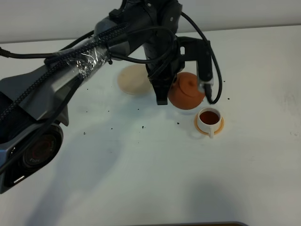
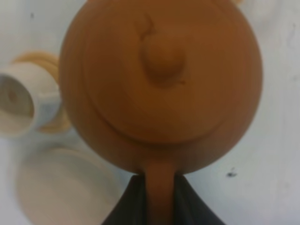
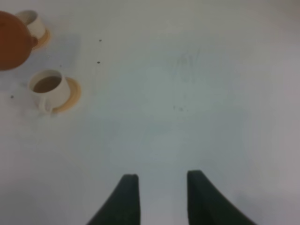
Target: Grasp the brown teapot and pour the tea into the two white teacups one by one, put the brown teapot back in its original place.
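My left gripper needs to pull the brown teapot back over the beige coaster [image 1: 133, 80] before pouring, because the empty white teacup [image 2: 29, 96] is next to the teapot's body, behind its spout.
My left gripper [image 1: 165, 92] is shut on the loop handle of the brown teapot [image 1: 187, 91], which it holds lid up over the table. In the left wrist view the dark fingers [image 2: 129, 206] clamp the teapot's [image 2: 159, 79] handle. One white teacup [image 1: 209, 117] holds brown tea and stands on its orange saucer [image 1: 220, 126], just right of the pot. The other white teacup [image 2: 16, 98], pale inside, is hidden by the arm in the high view. It also shows in the right wrist view [image 3: 32, 19]. The beige coaster [image 1: 133, 79] lies bare left of the pot. My right gripper [image 3: 161, 197] is open and empty.
Small dark specks [image 1: 142, 126] are scattered on the white table in front of the pot. My left arm's cable-wrapped link [image 1: 80, 63] stretches across the left half of the high view. The right gripper hovers over bare table, well away from the cups.
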{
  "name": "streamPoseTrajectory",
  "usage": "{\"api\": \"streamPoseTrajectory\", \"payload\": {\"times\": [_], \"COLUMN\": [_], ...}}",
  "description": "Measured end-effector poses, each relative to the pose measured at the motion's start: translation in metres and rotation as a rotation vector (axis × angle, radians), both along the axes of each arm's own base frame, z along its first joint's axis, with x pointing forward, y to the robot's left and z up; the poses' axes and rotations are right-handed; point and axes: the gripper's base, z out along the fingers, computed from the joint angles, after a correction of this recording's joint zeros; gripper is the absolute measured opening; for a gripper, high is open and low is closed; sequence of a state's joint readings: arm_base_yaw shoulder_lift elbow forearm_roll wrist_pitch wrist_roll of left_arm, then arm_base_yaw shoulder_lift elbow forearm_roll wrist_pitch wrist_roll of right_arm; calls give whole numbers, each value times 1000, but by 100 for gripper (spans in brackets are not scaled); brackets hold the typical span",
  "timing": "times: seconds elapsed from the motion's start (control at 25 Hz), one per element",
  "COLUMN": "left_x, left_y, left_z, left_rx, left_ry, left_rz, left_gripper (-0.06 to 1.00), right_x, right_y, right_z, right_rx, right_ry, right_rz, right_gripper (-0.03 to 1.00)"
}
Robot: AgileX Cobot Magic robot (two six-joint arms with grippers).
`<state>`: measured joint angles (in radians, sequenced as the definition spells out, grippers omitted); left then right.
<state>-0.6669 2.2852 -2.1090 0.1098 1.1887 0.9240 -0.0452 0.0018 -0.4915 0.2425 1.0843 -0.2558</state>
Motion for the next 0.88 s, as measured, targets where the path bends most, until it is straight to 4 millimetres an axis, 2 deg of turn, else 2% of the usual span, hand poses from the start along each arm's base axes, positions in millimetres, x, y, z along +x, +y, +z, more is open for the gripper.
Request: {"api": "streamPoseTrajectory", "payload": {"times": [0.24,0.36,0.72,0.88], "left_x": [6,6,-7,-7], "left_y": [8,10,15,16], "left_z": [0,-4,-35,-35], "left_rx": [-105,-139,-105,-103], "left_ry": [55,97,225,225], "left_rz": [303,396,575,588], "left_gripper": [10,10,10,10], "right_x": [0,0,0,0], "right_y": [0,0,0,0], "right_z": [0,0,0,0], "right_rx": [0,0,0,0], "right_ry": [0,0,0,0], "right_rz": [0,0,0,0], "right_gripper": [24,24,24,24]}}
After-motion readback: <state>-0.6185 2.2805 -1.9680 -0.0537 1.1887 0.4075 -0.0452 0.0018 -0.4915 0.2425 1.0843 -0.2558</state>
